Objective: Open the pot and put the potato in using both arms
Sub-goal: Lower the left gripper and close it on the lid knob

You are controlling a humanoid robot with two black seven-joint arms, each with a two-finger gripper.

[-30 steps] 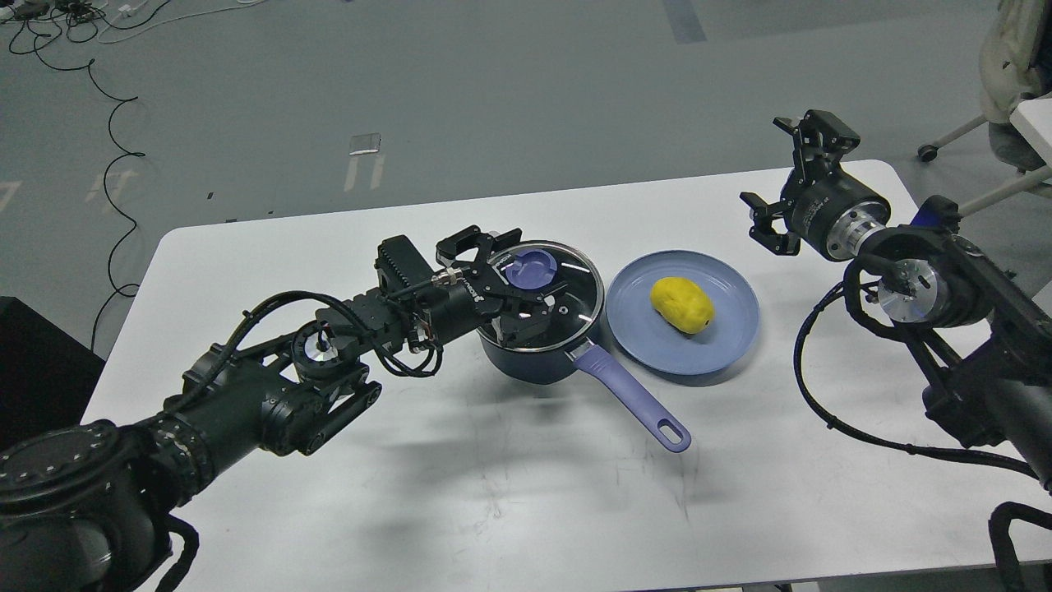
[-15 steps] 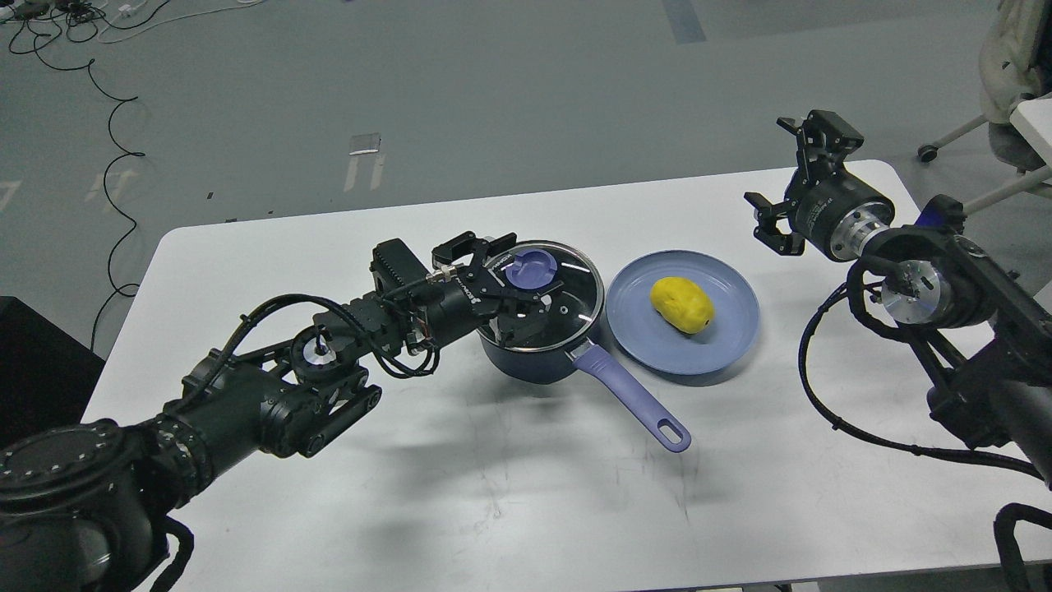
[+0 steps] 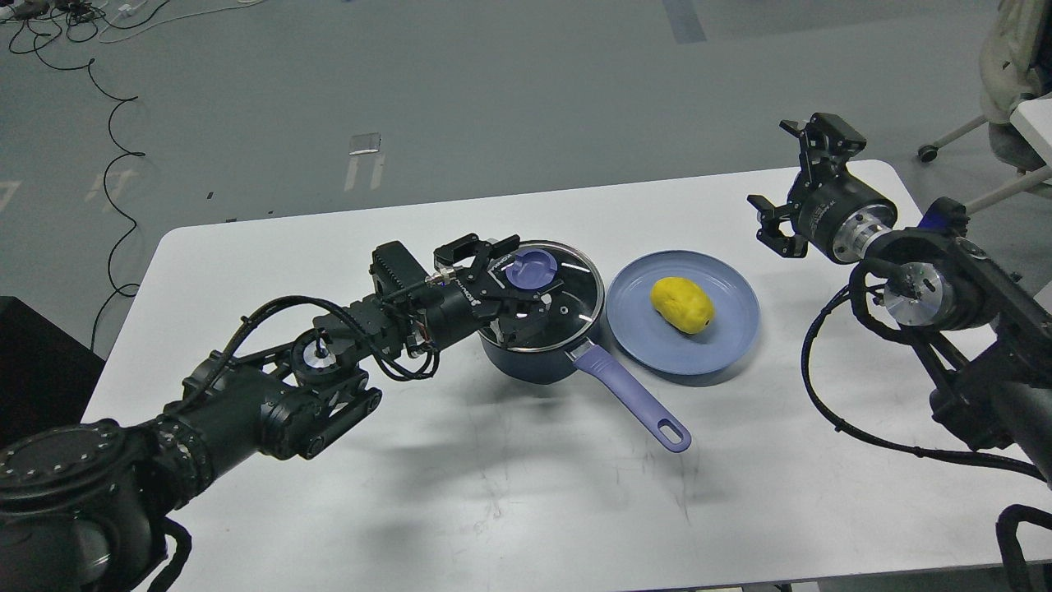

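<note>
The glass lid shows only the dark inside, so I expect the pot to be empty when I lift the purple knob.
A dark blue pot with a purple handle stands mid-table. Its glass lid is on, with a purple knob on top. My left gripper is open over the lid. One finger is behind the knob and one in front, with gaps on both sides. A yellow potato lies on a blue plate right of the pot. My right gripper is open and empty, raised above the table's far right, well right of the plate.
The white table ends close behind the right gripper. A chair and another table's corner stand at the far right. Cables lie on the floor at the far left.
My right gripper has drifted slightly right and down. My left gripper has shifted a little at the lid, still open around the knob. Pot, lid and potato have not moved.
</note>
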